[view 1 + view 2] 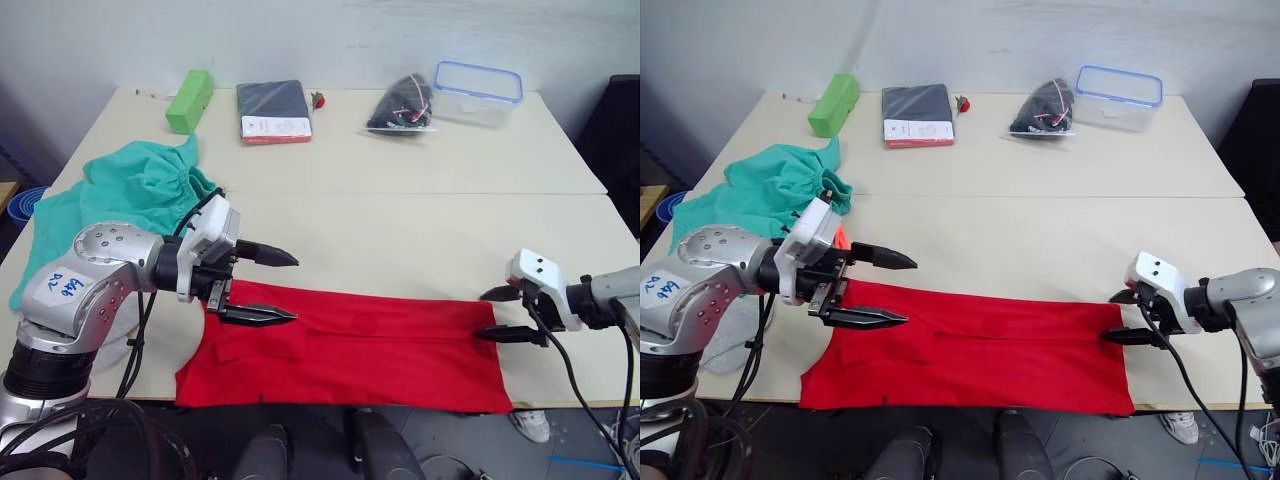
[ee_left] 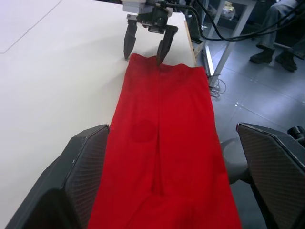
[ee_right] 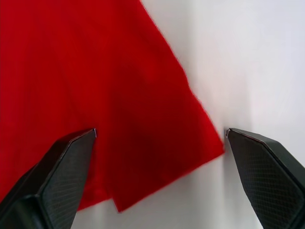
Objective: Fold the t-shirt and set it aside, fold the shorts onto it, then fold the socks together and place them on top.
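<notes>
I see the red t-shirt's side flaps meet along a middle gap. I expect the red t-shirt's front, hidden underneath, will come up when I fold the t-shirt over.
The red t-shirt lies folded into a long strip along the table's near edge. My left gripper hovers open over its left end, one finger above the cloth and one just beyond its far edge. My right gripper stands open at the strip's right end, and the corner of the t-shirt lies between its fingers without being pinched. The teal shorts lie bunched at the table's left side, behind my left arm. A light grey cloth, which looks like the socks, shows partly under my left forearm.
Along the far edge of the table stand a green box, a dark folded item with a red-and-white label, a black bag of cables and a clear blue-rimmed container. The t-shirt reaches the table's front edge.
</notes>
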